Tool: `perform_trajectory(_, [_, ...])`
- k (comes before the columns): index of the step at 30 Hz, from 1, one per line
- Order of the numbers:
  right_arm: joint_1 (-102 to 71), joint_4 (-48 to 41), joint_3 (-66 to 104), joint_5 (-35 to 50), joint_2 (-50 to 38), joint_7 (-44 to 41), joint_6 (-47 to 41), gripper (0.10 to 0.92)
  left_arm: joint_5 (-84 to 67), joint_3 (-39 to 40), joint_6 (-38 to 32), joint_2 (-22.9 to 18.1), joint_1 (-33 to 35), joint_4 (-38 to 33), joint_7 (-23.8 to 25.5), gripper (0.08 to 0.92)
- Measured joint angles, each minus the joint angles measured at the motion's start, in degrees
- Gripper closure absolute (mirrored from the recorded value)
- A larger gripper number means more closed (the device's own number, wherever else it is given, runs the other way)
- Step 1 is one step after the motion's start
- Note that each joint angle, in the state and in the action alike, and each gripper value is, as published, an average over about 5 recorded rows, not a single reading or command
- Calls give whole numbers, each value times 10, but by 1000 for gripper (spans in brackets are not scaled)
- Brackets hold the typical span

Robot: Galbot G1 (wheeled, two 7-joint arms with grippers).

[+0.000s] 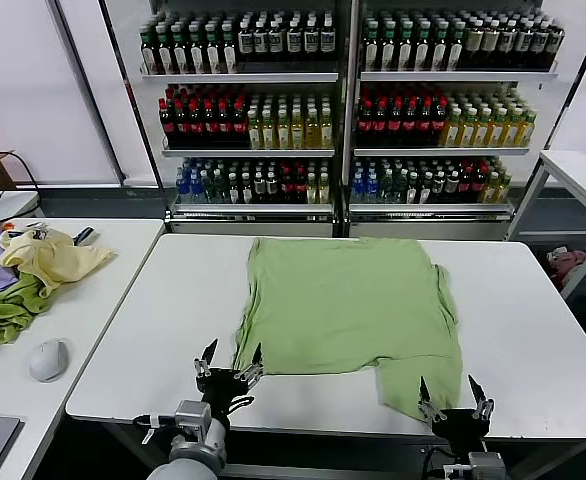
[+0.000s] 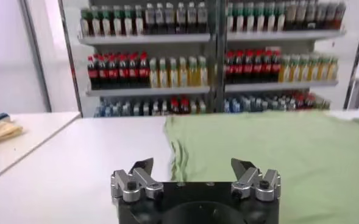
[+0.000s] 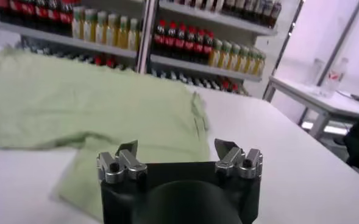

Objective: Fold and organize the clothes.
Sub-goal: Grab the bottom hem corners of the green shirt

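The sleeve (image 1: 420,383) sticks out past the shirt's front edge (image 1: 313,372). So the sleeve will come to lie on top of the shirt when I fold the shirt's front over.
The light sage-green shirt (image 1: 348,305) lies spread flat on the white table (image 1: 143,330), its plain side up, one sleeve reaching toward the front edge at the right. My left gripper (image 1: 231,358) hovers open just off the shirt's front left corner, nothing between its fingers; the left wrist view shows that gripper (image 2: 194,164) with the shirt (image 2: 277,152) ahead of it. My right gripper (image 1: 456,392) stands open over the front right sleeve end. The right wrist view shows this gripper (image 3: 178,148) above the shirt (image 3: 88,103), empty.
A side table on the left carries a pale yellow garment (image 1: 48,258), green and purple cloths (image 1: 3,300) and a computer mouse (image 1: 48,358). Shelves of bottles (image 1: 343,100) stand behind the table. Another white table (image 1: 583,170) is at the far right.
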Motion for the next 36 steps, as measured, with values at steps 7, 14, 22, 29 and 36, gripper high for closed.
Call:
perform_trajectory(7, [2, -11, -6, 3, 3, 2, -9, 203, -7, 10, 18, -2, -19, 33, -6, 177])
perform_trajectory(14, [10, -24, -9, 18, 2, 4, -17, 305, -29, 14, 31, 0, -31, 55, -17, 285])
perform_trajectory(22, [17, -35, -11, 48, -3, 2, -26, 538, -63, 20, 36, 3, -26, 63, -28, 518])
perform_trajectory(29, [18, -34, -11, 70, -10, -7, -24, 738, -85, 21, 36, 4, -21, 70, -34, 718])
perform_trajectory(36, [25, -23, -5, 89, -21, -22, -4, 899, -108, 16, 36, 4, -16, 65, -33, 886])
